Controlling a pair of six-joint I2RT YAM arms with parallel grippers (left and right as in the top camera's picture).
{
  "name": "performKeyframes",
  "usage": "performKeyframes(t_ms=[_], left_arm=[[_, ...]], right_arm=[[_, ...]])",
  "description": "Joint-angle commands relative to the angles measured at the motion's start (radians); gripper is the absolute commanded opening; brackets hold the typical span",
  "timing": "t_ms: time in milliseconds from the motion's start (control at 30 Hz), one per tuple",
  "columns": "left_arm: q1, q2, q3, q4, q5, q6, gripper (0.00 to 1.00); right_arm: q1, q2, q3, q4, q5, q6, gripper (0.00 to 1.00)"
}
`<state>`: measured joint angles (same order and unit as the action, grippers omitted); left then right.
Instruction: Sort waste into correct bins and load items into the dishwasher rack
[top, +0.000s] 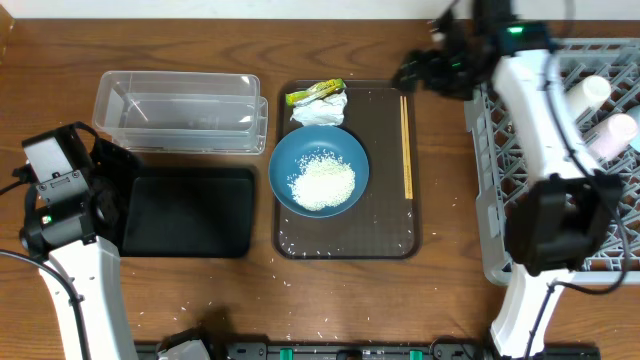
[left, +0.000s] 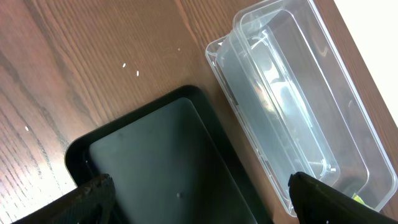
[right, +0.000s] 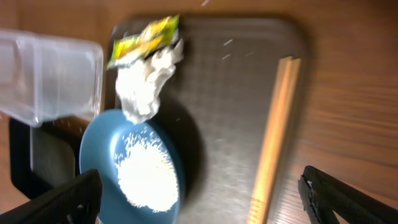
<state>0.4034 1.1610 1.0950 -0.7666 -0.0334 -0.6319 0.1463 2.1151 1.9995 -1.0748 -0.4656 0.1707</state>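
My right gripper needs to move back over the dishwasher rack so that my left gripper can reach the wooden chopsticks (top: 407, 150). My right gripper is hovering by the chopsticks' far end (top: 404, 101) now.
A large dark-blue bowl (top: 319, 170) with white rice (top: 322, 184) sits on the brown tray (top: 385, 215). Behind the bowl lie a crumpled white tissue (top: 320, 111) and a yellow-green wrapper (top: 314, 92). Wooden chopsticks (top: 406, 145) lie along the tray's right side. My right gripper (top: 418, 72) is open and empty above the tray's far right corner. In its wrist view (right: 199, 199) I see the bowl (right: 134, 168), tissue (right: 146, 81), wrapper (right: 144, 38) and chopsticks (right: 273, 137). My left gripper (top: 118, 185) is open over the black tray (top: 185, 210), beside the clear tub (top: 180, 112).
The grey dishwasher rack (top: 482, 200) stands at the right and holds a white cup (top: 590, 92) and a pink cup (top: 612, 135). My right arm crosses over the rack. Loose rice grains lie on the table near the front edge (top: 320, 335) and by the black tray (left: 130, 68).
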Motion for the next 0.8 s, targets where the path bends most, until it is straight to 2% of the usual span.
performKeyframes(t_ms=[0, 400, 567, 667, 767], left_arm=[[0.004, -0.005, 0.022, -0.003, -0.016, -0.006, 0.92], [0.004, -0.005, 0.022, -0.003, -0.016, -0.005, 0.92], [0.004, -0.005, 0.022, -0.004, 0.007, -0.006, 0.92], [0.004, -0.005, 0.022, -0.034, 0.119, -0.006, 0.92], [-0.001, -0.004, 0.021, -0.067, 0.384, 0.012, 0.92]], right_arm=[[0.071, 0.026, -0.006, 0.001, 0.024, -0.019, 0.99], [0.235, 0.027, -0.006, 0.010, 0.051, -0.019, 0.99], [0.238, 0.027, -0.006, 0.029, 0.180, -0.019, 0.99], [0.225, 0.027, -0.006, 0.056, 0.257, -0.019, 0.99], [0.199, 0.023, -0.005, 0.098, 0.304, -0.019, 0.99]])
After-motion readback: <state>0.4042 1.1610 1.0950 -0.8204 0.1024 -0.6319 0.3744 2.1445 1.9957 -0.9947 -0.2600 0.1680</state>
